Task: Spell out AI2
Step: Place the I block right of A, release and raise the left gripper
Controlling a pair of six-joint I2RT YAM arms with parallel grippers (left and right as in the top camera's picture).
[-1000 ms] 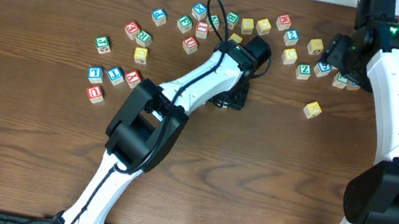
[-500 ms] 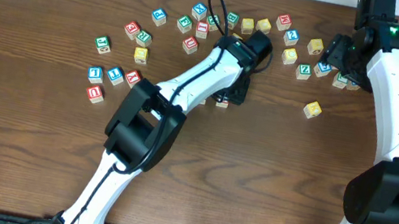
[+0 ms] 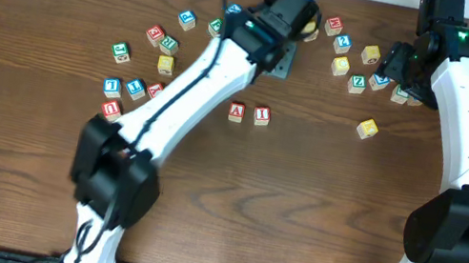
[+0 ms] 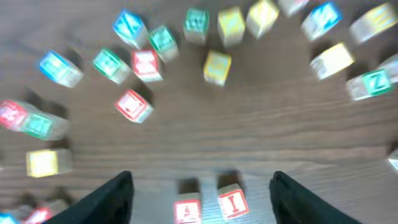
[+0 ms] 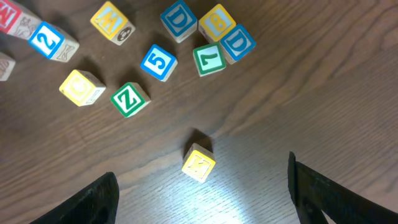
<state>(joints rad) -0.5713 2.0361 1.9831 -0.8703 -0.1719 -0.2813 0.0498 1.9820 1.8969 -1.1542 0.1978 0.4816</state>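
The blue 2 block is on my right gripper's side, so my left gripper should move away and my right gripper should bring it next to the I block.
A red-letter A block and a red-letter I block stand side by side mid-table, A on the left. They also show blurred at the bottom of the left wrist view, A and I. My left gripper is open and empty, raised behind them, its fingers wide apart. A blue 2 block lies among the loose blocks at the back and shows in the right wrist view. My right gripper is open and empty above the right cluster.
Loose letter and number blocks lie scattered along the back, with a small group at the left. A lone yellow block sits right of centre and shows under my right gripper. Blue 5, green 7 and green Z lie nearby.
My left gripper has let go and pulled up and back from mid-table toward the rear blocks, uncovering the A and I blocks side by side. The right arm has not moved.
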